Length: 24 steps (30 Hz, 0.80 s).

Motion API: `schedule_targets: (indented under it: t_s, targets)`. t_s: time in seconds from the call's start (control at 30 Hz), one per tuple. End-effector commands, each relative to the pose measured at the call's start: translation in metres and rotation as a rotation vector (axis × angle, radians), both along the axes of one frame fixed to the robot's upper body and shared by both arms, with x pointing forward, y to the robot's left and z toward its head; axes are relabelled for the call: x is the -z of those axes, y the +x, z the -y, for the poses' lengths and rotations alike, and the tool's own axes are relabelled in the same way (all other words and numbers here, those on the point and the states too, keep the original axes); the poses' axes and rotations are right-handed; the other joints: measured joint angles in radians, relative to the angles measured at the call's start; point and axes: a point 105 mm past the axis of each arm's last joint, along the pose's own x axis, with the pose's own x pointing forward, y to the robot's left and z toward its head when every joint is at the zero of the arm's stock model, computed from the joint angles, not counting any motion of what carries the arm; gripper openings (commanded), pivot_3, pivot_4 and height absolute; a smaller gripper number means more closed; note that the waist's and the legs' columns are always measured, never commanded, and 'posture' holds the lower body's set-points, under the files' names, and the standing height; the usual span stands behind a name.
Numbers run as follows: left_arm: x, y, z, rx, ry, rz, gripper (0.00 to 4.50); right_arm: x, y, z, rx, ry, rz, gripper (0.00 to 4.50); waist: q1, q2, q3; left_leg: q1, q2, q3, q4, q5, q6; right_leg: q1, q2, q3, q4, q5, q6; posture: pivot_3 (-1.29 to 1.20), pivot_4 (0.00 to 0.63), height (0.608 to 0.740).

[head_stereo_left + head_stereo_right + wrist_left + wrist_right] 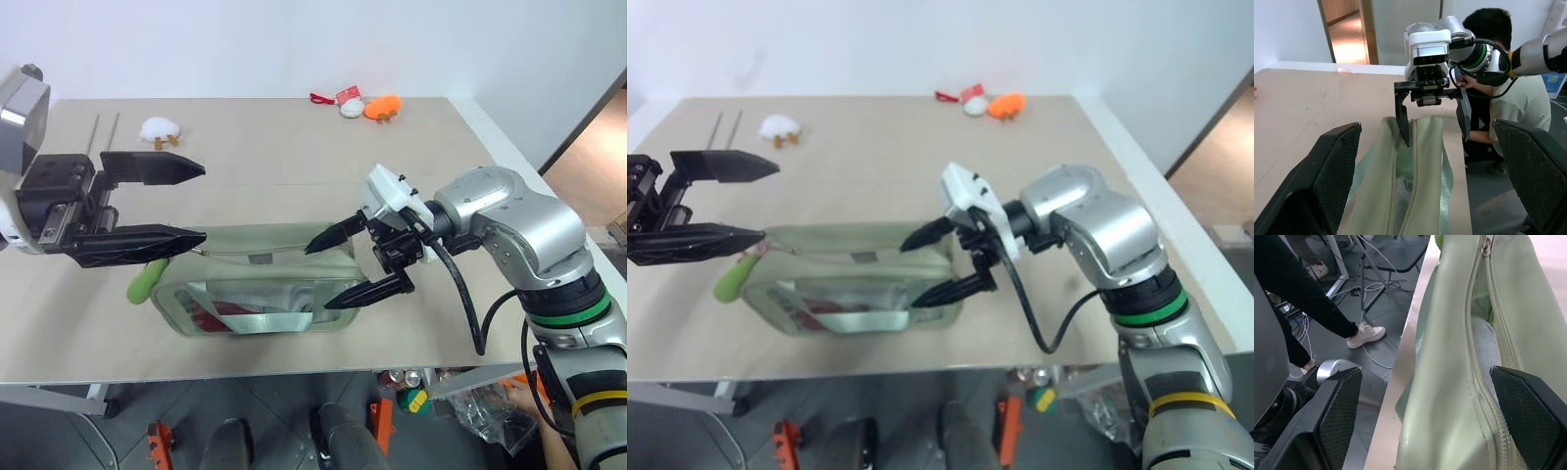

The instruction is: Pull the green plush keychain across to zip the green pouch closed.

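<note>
The green pouch's opening [266,258] will spread wider when the robot carries the pouch by its soft near rim, because the zipper teeth are parted [1484,338] along that rim.
The green pouch [257,294] lies lengthwise near the table's front edge, its top zipper [1475,333] parted along most of its length. The green plush keychain [144,283] hangs at the pouch's left end, resting on the table. My left gripper [204,203] hovers open just above that end, its lower finger [137,243] over the keychain, holding nothing. My right gripper [318,277] is open, its two fingers straddling the pouch's right end, one over the top and one at the front side. The zipper slider [1485,247] sits near the keychain end.
A white plush toy [160,130] and two thin rods [95,134] lie at the back left. An orange plush [383,107] and a small white-and-red item [347,102] lie at the back middle. A person [1508,93] crouches beyond the table's right end.
</note>
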Motion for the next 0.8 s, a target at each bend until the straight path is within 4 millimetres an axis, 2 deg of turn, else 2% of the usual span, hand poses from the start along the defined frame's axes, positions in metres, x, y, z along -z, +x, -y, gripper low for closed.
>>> schedule_targets:
  t_s: [0.03,0.07,0.17,0.4,0.5,0.53,0.7,0.8]
  targets:
    - [-0.012,-0.005,-0.002,-0.007,-0.005,0.056,4.49,0.001,-0.01,0.006,-0.046,-0.031,0.018,4.32,0.0,0.0,0.0,0.0,0.0,0.0,0.0,0.0,0.0,0.0,0.0,0.0,0.0,0.0,0.0,0.0,0.15,0.74]
    - [-0.012,-0.005,-0.002,-0.01,-0.008,0.056,4.49,0.002,-0.01,0.006,-0.045,-0.036,0.022,4.32,0.001,0.0,0.0,0.0,0.0,0.0,0.0,0.0,0.0,0.0,0.0,0.0,0.0,0.0,0.0,0.0,0.15,0.74]
    - [-0.01,-0.004,-0.001,-0.012,-0.013,0.053,4.5,0.005,-0.003,0.004,-0.006,-0.04,0.044,3.65,-0.002,0.0,0.0,0.0,0.0,0.0,0.0,0.0,0.0,0.0,0.0,0.0,0.0,0.0,0.0,0.0,0.15,0.74]
    - [-0.002,0.001,-0.002,-0.034,-0.012,0.031,4.5,0.01,0.007,0.002,0.041,-0.036,0.079,1.12,-0.001,0.0,0.0,0.0,0.0,-0.001,0.0,0.0,0.0,0.0,0.0,0.0,0.0,0.0,0.0,0.0,0.15,0.74]
    - [0.006,0.005,-0.004,-0.058,-0.012,0.007,4.5,0.012,0.007,0.002,0.041,-0.035,0.081,0.24,-0.001,0.0,0.0,0.0,0.0,-0.001,0.0,0.0,0.0,0.0,0.0,0.0,0.0,0.0,0.0,0.0,0.15,0.74]
    - [0.008,0.006,-0.004,-0.061,-0.018,-0.001,4.5,0.013,0.007,0.002,0.041,-0.035,0.08,0.07,-0.001,0.0,0.0,0.0,0.0,-0.001,0.0,0.0,0.0,0.0,0.0,0.0,0.0,0.0,0.0,0.0,0.15,0.74]
    - [0.015,0.009,-0.007,-0.087,-0.039,-0.024,4.5,0.015,0.008,0.005,0.054,-0.034,0.083,0.07,-0.001,0.0,0.0,0.001,0.0,-0.001,0.0,0.0,0.0,0.001,0.0,-0.001,0.0,0.0,-0.001,0.0,0.15,0.74]
    - [0.015,0.013,-0.015,-0.122,-0.07,-0.037,4.5,0.01,0.024,0.012,0.148,-0.033,0.104,0.07,-0.001,0.0,0.0,0.001,0.0,-0.001,0.0,0.0,0.0,0.001,0.0,-0.001,0.0,-0.001,-0.002,0.0,0.15,0.74]
